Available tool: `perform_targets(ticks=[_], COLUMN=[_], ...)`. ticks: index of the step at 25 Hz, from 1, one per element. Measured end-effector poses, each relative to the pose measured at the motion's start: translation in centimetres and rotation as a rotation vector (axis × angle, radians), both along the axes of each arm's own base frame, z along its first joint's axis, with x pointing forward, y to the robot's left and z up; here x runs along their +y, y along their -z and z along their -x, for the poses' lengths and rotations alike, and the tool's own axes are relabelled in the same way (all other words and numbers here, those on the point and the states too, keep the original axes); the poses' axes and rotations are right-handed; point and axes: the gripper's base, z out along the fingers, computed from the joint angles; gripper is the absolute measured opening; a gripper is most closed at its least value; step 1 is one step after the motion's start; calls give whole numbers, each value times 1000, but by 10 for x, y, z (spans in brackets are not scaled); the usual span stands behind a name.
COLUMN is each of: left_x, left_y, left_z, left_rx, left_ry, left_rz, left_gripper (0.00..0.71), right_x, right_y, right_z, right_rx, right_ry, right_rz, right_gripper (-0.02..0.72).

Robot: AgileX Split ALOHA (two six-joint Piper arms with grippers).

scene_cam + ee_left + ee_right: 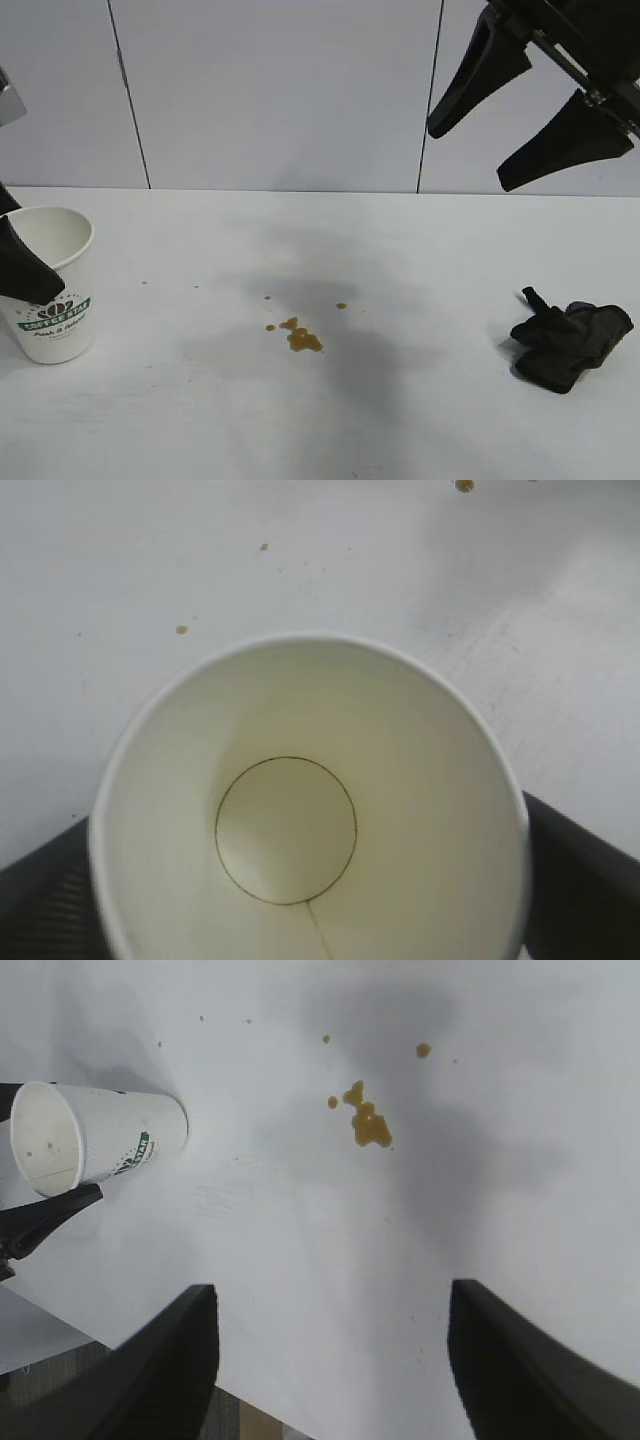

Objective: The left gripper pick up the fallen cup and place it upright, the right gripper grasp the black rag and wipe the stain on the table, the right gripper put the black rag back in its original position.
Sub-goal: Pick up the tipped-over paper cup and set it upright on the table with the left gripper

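The black rag (560,345) is bunched up in soft folds (592,333), so it will spread out and trail its loose ends when I wipe the brown stain.
The white cup (60,310) with the green logo stands upright on the table (400,420) at the far left. My left gripper (30,255) straddles it, a finger (28,272) on each side, and looks shut on it; the left wrist view looks straight down into the empty cup (290,730), with the fingers (590,880) at both flanks. The brown stain (300,338) lies mid-table and shows in the right wrist view (368,1125). The black rag (570,340) lies crumpled at the right. My right gripper (470,158) hangs high above the rag, part open and empty (332,1288).
A few tiny brown specks (181,630) lie on the table near the cup. The table's edge (300,1425) shows in the right wrist view. A grey panelled wall (280,90) stands behind the table.
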Motion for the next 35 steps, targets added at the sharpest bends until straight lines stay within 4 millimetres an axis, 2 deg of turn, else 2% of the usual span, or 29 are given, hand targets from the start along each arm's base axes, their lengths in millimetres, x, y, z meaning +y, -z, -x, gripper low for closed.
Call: perform_targets(ticks=[11, 28, 35], left_x=[2, 2, 5], left_y=[0, 1, 12], left_z=[-3, -2, 7], left_rx=[-23, 41, 65], left_ry=[-29, -127, -148], left_rz=[-17, 24, -1], left_gripper=[657, 693, 693], right_x=[0, 0, 0], right_y=[0, 0, 0], right_z=[0, 0, 0], right_rx=[1, 0, 0], right_ry=[0, 0, 0], right_rz=[0, 1, 1], right_gripper=[452, 452, 452])
